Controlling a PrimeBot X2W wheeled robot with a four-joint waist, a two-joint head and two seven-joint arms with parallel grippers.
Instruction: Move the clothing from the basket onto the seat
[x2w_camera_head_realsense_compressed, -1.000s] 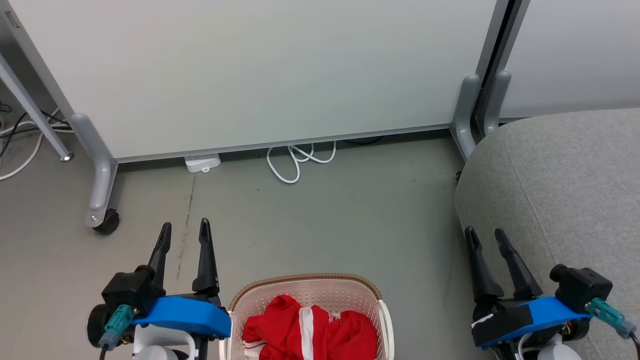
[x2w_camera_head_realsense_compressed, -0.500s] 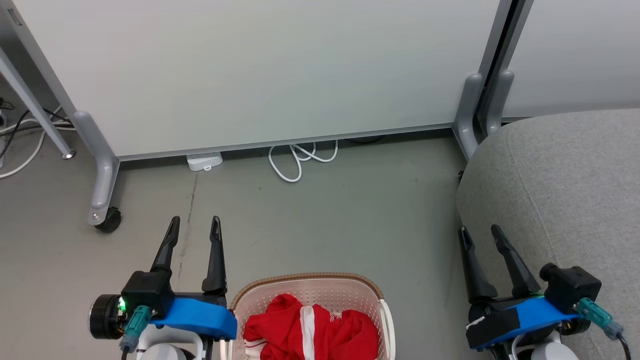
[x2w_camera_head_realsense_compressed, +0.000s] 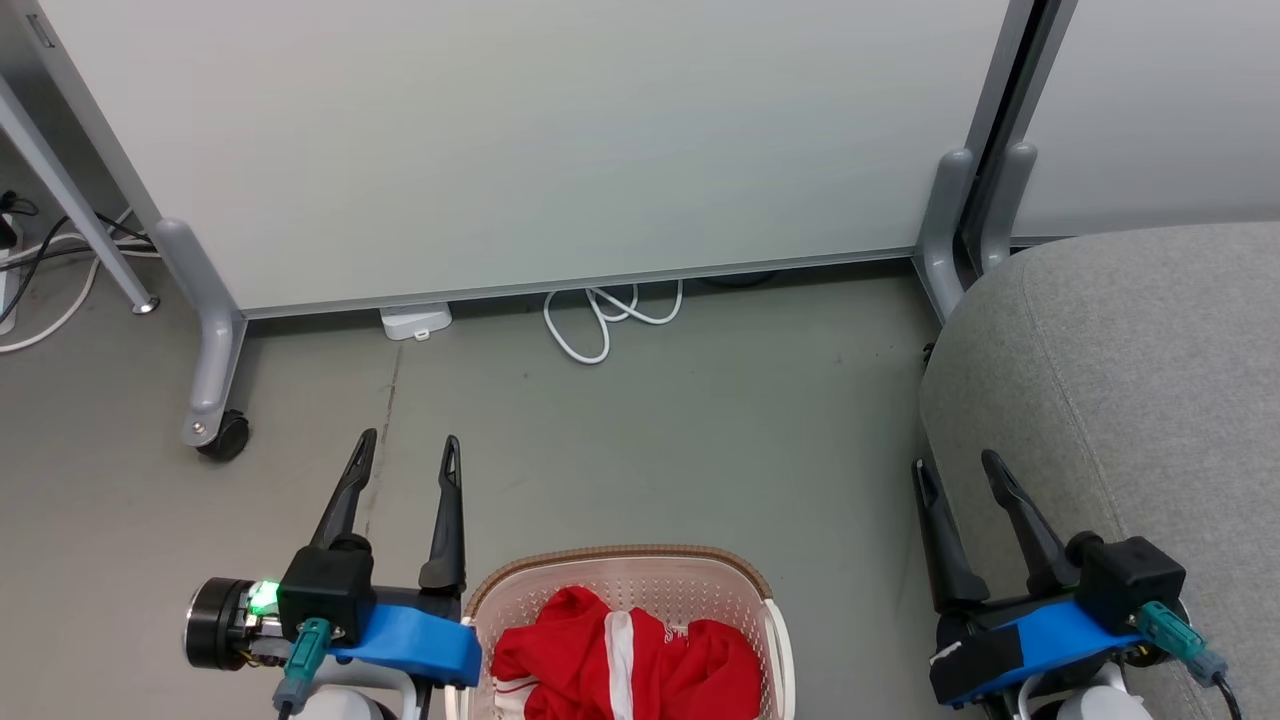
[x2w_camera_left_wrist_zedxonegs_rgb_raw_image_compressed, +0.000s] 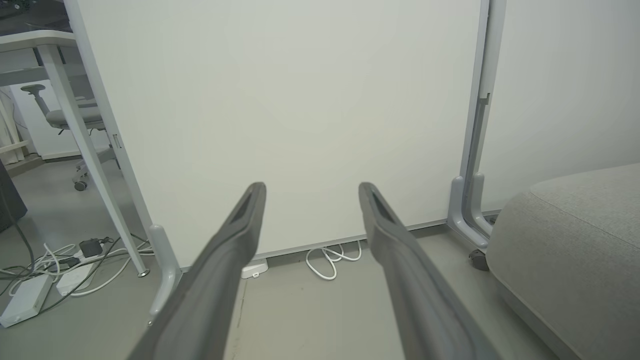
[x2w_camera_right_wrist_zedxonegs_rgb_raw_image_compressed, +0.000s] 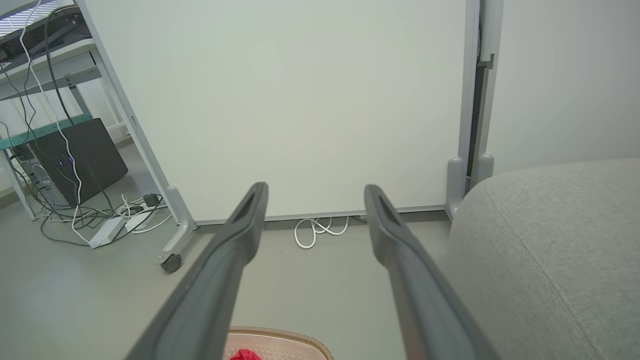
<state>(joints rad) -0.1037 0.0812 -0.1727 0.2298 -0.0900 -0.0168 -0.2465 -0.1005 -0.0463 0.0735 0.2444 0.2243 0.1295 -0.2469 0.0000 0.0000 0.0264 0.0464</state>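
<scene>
The red clothing (x2w_camera_head_realsense_compressed: 702, 664) shows a wide white stripe and a red-lined white edge (x2w_camera_head_realsense_compressed: 513, 692), so I expect another piece will stay behind when I lift.
The cream-white basket (x2w_camera_head_realsense_compressed: 620, 565) with a brown rim sits on the floor at the bottom middle of the head view, cut off by the frame edge. Crumpled red clothing (x2w_camera_head_realsense_compressed: 620, 660) with a white stripe lies inside it. The grey seat (x2w_camera_head_realsense_compressed: 1130, 380) fills the right side, also visible as the seat (x2w_camera_left_wrist_zedxonegs_rgb_raw_image_compressed: 575, 240) and seat (x2w_camera_right_wrist_zedxonegs_rgb_raw_image_compressed: 550, 250). My left gripper (x2w_camera_head_realsense_compressed: 405, 452) hangs open just left of the basket, holding nothing. My right gripper (x2w_camera_head_realsense_compressed: 955, 472) is open beside the seat's left edge. The basket rim (x2w_camera_right_wrist_zedxonegs_rgb_raw_image_compressed: 280, 336) and a bit of red clothing (x2w_camera_right_wrist_zedxonegs_rgb_raw_image_compressed: 244, 355) peek into the right wrist view.
A pale grey partition panel (x2w_camera_head_realsense_compressed: 520, 140) stands ahead, with a wheeled leg (x2w_camera_head_realsense_compressed: 210, 380) at the left and another leg (x2w_camera_head_realsense_compressed: 945, 230) by the seat. A white cable loop (x2w_camera_head_realsense_compressed: 600, 320) and a small white box (x2w_camera_head_realsense_compressed: 415, 322) lie under the panel. Cables (x2w_camera_left_wrist_zedxonegs_rgb_raw_image_compressed: 60, 260) clutter the far left.
My left gripper has shifted right and slightly back toward the basket. The right gripper has eased a little back and left. The whole head view has drifted slightly.
</scene>
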